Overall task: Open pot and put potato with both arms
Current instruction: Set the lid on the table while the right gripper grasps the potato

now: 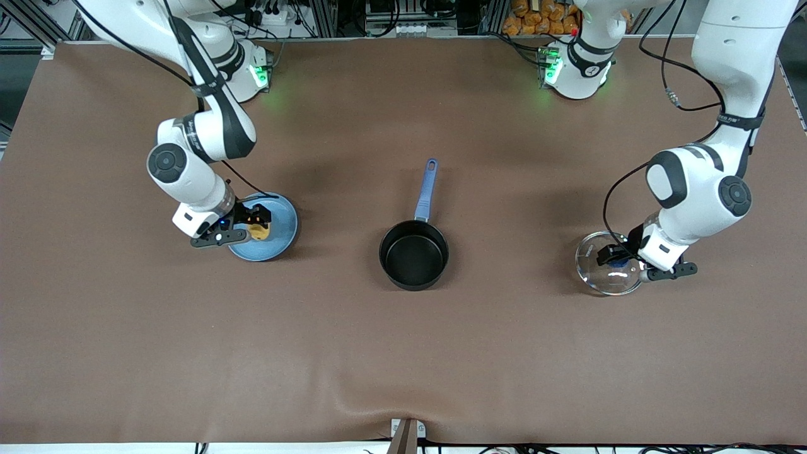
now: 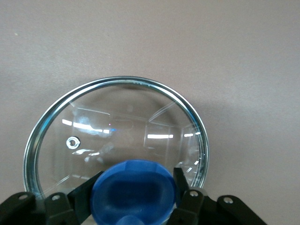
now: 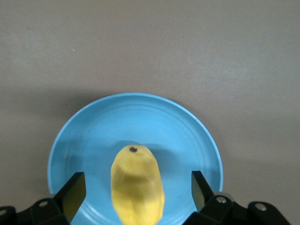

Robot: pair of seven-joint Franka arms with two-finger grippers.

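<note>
The yellow potato (image 1: 259, 231) has smooth rounded sides (image 3: 156, 177), so I expect it to roll a bit and end up crooked when I let go of it in the black pot.
The black pot (image 1: 413, 254) stands open at the table's middle, its blue handle (image 1: 426, 189) pointing toward the robots' bases. The glass lid (image 1: 599, 271) hangs just above the table toward the left arm's end. My left gripper (image 1: 621, 257) is shut on the lid's blue knob (image 2: 135, 190), with the lid (image 2: 117, 126) held just above the cloth. The yellow potato (image 1: 258, 232) lies on a light-blue plate (image 1: 280, 236) toward the right arm's end. My right gripper (image 1: 257, 222) is open and low over the plate, one finger on each side of the potato (image 3: 137, 187), with gaps.
The brown cloth covers the table. The plate's rim (image 3: 93, 131) shows round the potato in the right wrist view. A metal bracket (image 1: 406, 435) sits at the table's edge nearest the front camera.
</note>
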